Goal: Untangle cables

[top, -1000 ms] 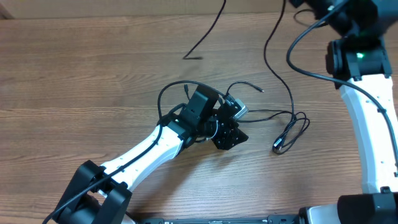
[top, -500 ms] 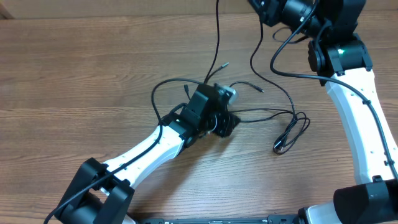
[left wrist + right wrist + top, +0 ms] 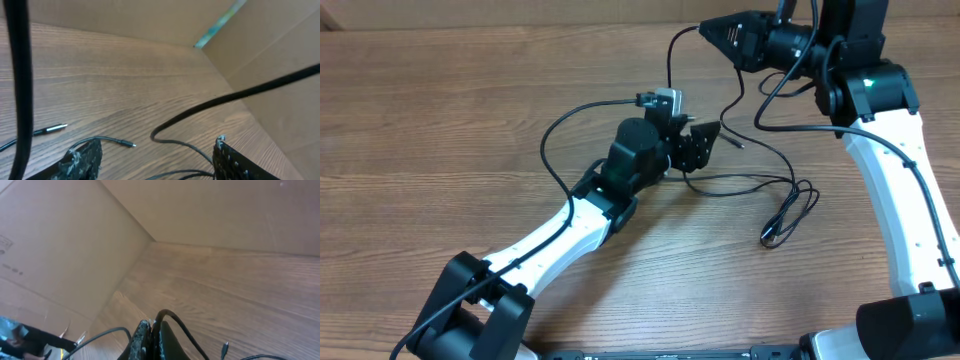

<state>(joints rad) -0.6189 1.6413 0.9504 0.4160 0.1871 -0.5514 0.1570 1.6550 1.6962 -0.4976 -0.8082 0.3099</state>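
The cable hanging from the robot's right gripper still goes into the loops [image 3: 792, 188], so the robot should pass the cable [image 3: 728, 104] to its left gripper, which should pull it free.
Thin black cables [image 3: 790, 205] lie in loose loops on the wooden table right of centre, with one plug end [image 3: 767, 238] near the front. My right gripper [image 3: 706, 29] hangs above the far side, shut on one cable [image 3: 670, 62] that droops from its tip toward the table. The right wrist view shows that cable [image 3: 176, 321] pinched between the shut fingers [image 3: 143, 336]. My left gripper [image 3: 703, 148] is open over the strands at the table's middle. In the left wrist view a strand [image 3: 182, 144] and a small plug [image 3: 128, 144] lie between its fingers [image 3: 82, 160], untouched.
Cardboard walls [image 3: 260, 45] close off the far side and corner of the table. The left arm's own thicker cable [image 3: 545, 150] loops out to the left of its wrist. A raised strand [image 3: 250, 92] crosses the left wrist view diagonally.
The left gripper has moved toward the far side and opened wider. The right gripper has come down and left into view, carrying its cable with it.
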